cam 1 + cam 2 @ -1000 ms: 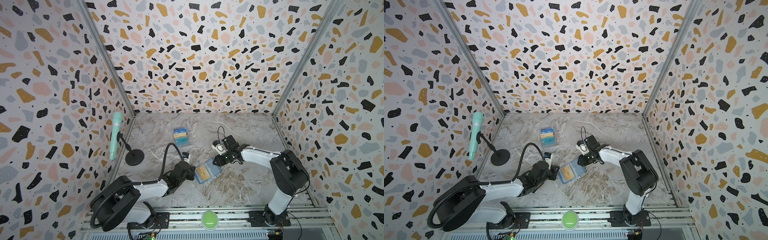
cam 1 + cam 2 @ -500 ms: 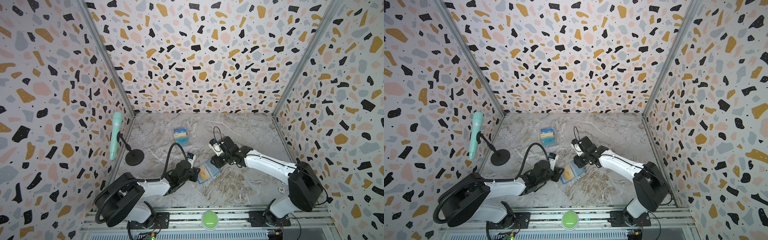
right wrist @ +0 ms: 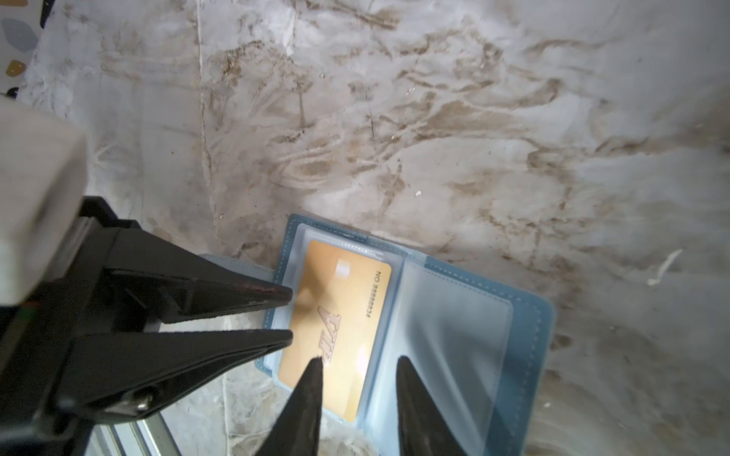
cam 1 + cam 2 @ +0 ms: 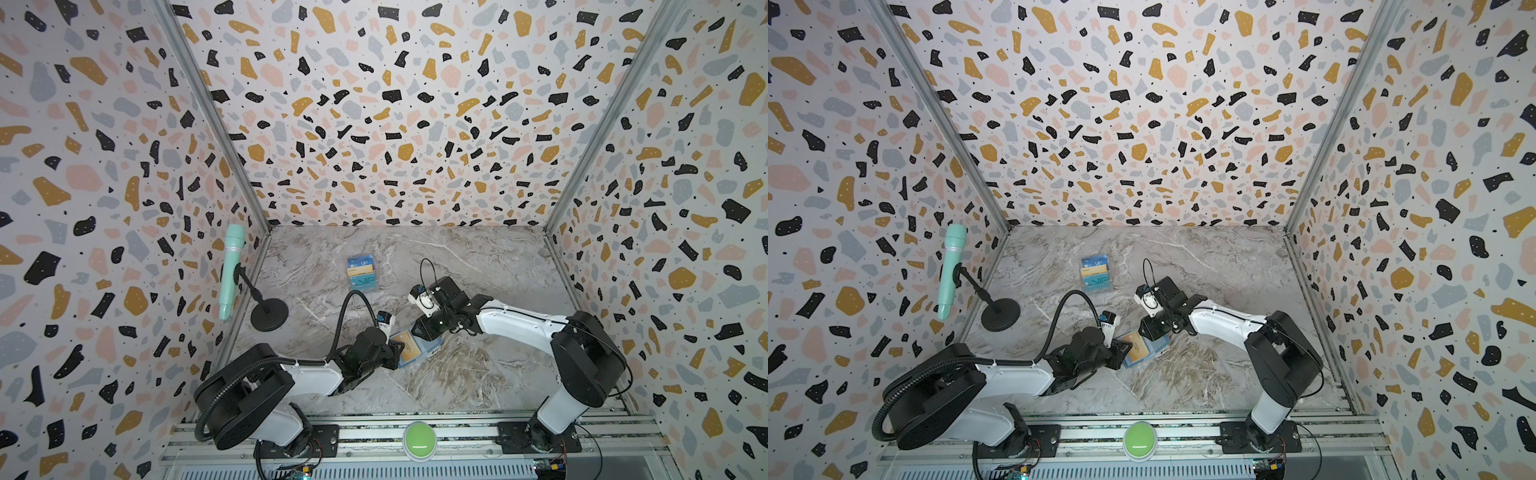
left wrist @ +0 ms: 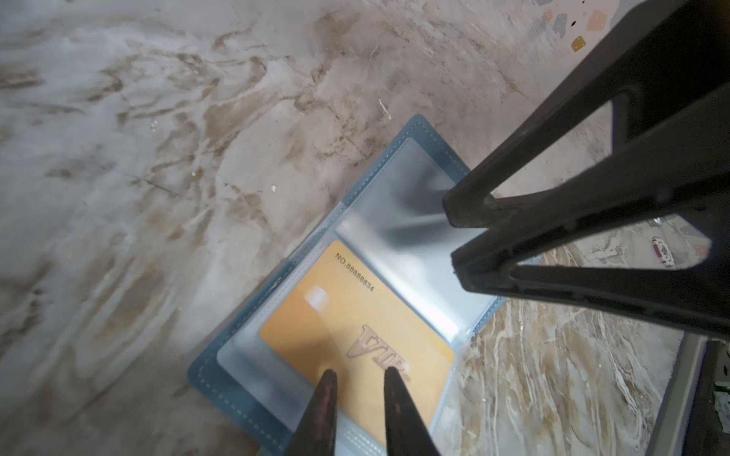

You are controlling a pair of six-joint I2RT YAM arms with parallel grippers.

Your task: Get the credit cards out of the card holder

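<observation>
The flat credit card (image 3: 330,323) has my right gripper pointing steeply down at it, so I should retreat, tilt low and approach the numbered edge (image 3: 378,330) from the empty pocket.
The card holder (image 4: 430,344) (image 4: 1158,343) lies open and flat on the marble table, slate-blue with clear pockets (image 5: 221,379) (image 3: 529,316). A golden-yellow VIP credit card (image 4: 409,348) (image 4: 1137,348) sits in one clear pocket (image 5: 355,316) (image 3: 339,316). My left gripper (image 4: 397,350) (image 4: 1121,352) (image 5: 360,372) is narrowly open, its tips over the card's outer end, with nothing between them. My right gripper (image 4: 417,328) (image 4: 1144,328) (image 3: 359,359) is open, with one tip over the card and the other over the empty pocket. Each wrist view shows the other gripper: the right (image 5: 454,237), the left (image 3: 291,314).
A clear tiered rack (image 4: 361,272) holding blue and gold cards stands behind the holder. A mint microphone (image 4: 230,270) on a black stand (image 4: 269,314) is at the left wall. A green button (image 4: 419,440) sits on the front rail. Terrazzo walls enclose three sides.
Both grippers have closed in on the open holder: the left slid right to the card's end and its jaws narrowed; the right moved left and forward over the fold.
</observation>
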